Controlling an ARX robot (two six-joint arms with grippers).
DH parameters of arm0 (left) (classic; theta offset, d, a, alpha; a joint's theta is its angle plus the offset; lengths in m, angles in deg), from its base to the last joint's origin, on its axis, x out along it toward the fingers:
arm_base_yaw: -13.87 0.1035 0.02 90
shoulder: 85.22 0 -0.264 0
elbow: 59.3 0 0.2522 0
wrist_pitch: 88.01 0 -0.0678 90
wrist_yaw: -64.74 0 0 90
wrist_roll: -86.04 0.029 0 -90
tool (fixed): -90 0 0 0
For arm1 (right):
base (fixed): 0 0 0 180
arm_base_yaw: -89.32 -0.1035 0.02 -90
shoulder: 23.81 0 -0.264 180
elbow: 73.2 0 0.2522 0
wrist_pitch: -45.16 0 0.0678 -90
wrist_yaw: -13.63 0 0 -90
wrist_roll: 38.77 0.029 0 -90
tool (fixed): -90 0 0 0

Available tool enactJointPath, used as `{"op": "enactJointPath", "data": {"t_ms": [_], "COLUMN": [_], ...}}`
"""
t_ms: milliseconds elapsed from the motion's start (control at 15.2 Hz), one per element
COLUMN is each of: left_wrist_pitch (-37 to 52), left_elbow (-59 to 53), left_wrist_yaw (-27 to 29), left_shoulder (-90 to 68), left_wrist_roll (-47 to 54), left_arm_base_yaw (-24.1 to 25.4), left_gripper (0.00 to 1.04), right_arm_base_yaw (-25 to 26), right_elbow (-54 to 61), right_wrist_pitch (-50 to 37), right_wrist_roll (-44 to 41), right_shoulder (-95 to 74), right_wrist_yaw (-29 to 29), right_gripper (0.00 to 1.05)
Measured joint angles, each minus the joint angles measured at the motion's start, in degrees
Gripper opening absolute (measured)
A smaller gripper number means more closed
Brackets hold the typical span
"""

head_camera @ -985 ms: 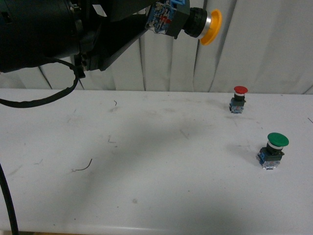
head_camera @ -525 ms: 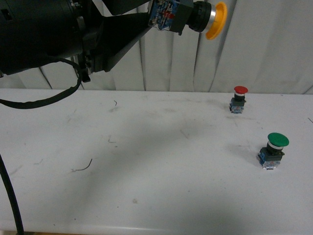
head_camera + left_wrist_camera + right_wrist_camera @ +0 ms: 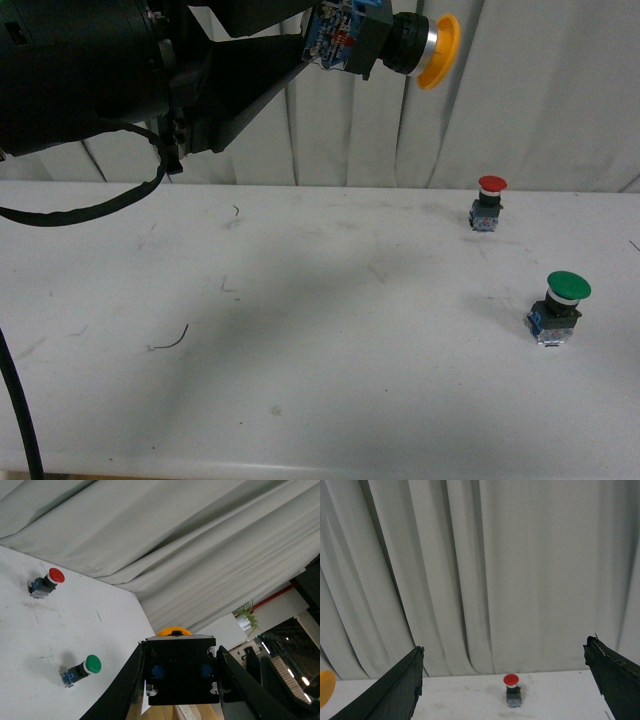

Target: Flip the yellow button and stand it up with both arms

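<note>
The yellow button (image 3: 385, 42) should stay standing by itself with its cap up when the robot puts it down, because the green-capped button stands steady on a boxy base (image 3: 552, 324).
High above the table, the yellow button (image 3: 400, 45) lies sideways in the air, its yellow cap pointing right and its black-and-blue base toward my left arm. My left gripper (image 3: 345, 40) is shut on that base. In the left wrist view the black base (image 3: 181, 670) fills the gap between the fingers, and the yellow cap (image 3: 173, 631) peeks out beyond it. My right gripper (image 3: 505, 680) is open, its two black fingers (image 3: 400, 690) far apart, nothing between them. An edge of the yellow cap (image 3: 325, 687) shows in the right wrist view.
A red-capped button (image 3: 488, 203) stands upright at the back right of the white table (image 3: 300, 350). A larger green-capped button (image 3: 558, 308) stands nearer, at the right. A thin wire scrap (image 3: 170, 340) lies at the left. Grey curtains hang behind.
My left gripper rose a little with the yellow button and shifted slightly right, then settled back a touch. The buttons on the table have not moved.
</note>
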Motion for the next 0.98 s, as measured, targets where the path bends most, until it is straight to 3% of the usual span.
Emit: {"op": "enactJointPath", "data": {"t_ms": [197,328,459,591,656,853,985], "left_wrist_pitch": [-0.5,-1.2,-1.5,-1.5,-1.4,-1.9,-2.1], "left_elbow": [0.4,0.5,0.5,0.5,0.5,0.5,0.5], "left_wrist_yaw": [0.1,0.3,0.6,0.6,0.6,0.7,0.7], "left_shoulder": [0.0,0.4,1.1,1.2,1.2,1.3,1.7], "left_wrist_roll": [0.0,0.0,0.2,0.3,0.3,0.3,0.4], "left_arm_base_yaw": [-0.1,-0.1,-0.2,-0.5,-0.5,-0.5,-0.6], "left_gripper": [0.34,0.34,0.34,0.34,0.34,0.34,0.34], "right_arm_base_yaw": [-4.4,-5.6,-5.6,-5.6,-5.1,-4.5,-5.5], "right_elbow": [-13.9,-17.8,-17.7,-16.7,-17.4,-21.9,-25.5], "right_wrist_pitch": [-0.8,-4.4,-10.0,-9.4,-9.6,-9.1,-9.6], "right_wrist_roll": [4.9,11.5,22.3,36.8,48.9,71.1,79.4], "right_shoulder": [-17.3,-19.0,-22.4,-28.6,-33.9,-40.8,-40.8], "right_wrist_yaw": [-2.6,-8.6,-18.4,-26.7,-29.6,-26.7,-26.1], "right_gripper": [0.98,0.98,0.98,0.98,0.98,0.98,0.98]}}
